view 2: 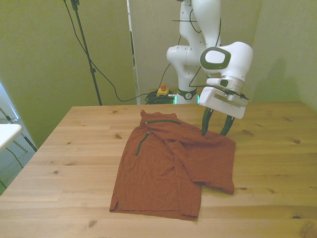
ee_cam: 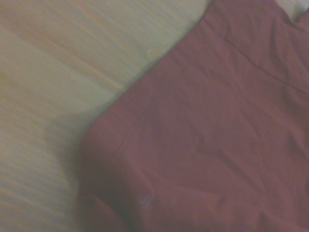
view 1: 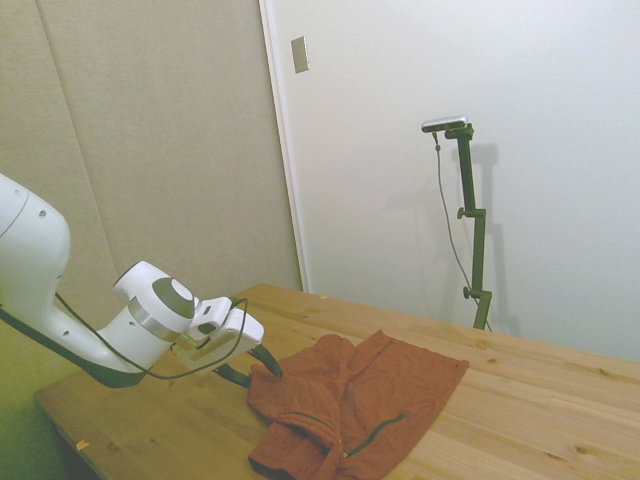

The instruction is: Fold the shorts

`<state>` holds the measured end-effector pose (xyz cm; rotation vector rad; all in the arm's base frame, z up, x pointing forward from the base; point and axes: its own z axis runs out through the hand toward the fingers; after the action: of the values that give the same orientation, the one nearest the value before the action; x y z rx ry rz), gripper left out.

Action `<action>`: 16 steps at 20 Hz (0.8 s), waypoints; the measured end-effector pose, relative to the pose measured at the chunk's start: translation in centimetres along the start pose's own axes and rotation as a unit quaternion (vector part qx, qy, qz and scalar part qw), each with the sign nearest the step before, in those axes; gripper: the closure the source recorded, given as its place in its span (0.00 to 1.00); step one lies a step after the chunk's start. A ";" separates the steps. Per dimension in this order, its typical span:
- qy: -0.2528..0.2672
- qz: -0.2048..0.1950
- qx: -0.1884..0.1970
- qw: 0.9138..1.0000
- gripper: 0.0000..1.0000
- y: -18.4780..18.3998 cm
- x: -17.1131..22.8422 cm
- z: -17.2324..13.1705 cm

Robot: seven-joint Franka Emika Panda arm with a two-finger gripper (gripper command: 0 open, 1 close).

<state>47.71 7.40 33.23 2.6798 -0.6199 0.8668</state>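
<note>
My gripper will make the splayed leg (view 2: 212,162) fold over the other leg, rumpled, when it carries the splayed leg's raised edge across, because a loose crease (view 2: 177,154) runs between the legs.
The shorts (view 2: 168,168) lie spread on the wooden table (view 2: 277,158), rust-orange and wrinkled, with a dark zipper line (view 2: 140,144) near their far side. One part is folded over toward the front view's right. My gripper (view 2: 215,133) stands open at the shorts' far corner on the front view's right, fingertips down at the fabric's edge with nothing between them. From the side, the gripper (view 1: 258,372) sits at the near-left edge of the shorts (view 1: 370,400). The wrist view is filled by a corner of the shorts (ee_cam: 207,135) beside bare wood (ee_cam: 58,72).
Bare table top surrounds the shorts on all sides, widest on the front view's right (view 2: 277,198). A white object (view 2: 7,134) pokes in off the table at the front view's left edge. Cables and a red-buttoned box (view 2: 162,90) lie by the robot's base behind.
</note>
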 end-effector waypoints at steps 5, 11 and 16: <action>0.006 0.004 0.001 1.000 0.00 -0.9 0.8 0.4; 0.006 0.001 0.010 1.000 0.00 -4.1 1.0 0.1; 0.005 -0.002 0.010 1.000 0.00 -5.5 1.2 0.1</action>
<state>51.25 11.83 33.21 2.6922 -0.6056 0.8899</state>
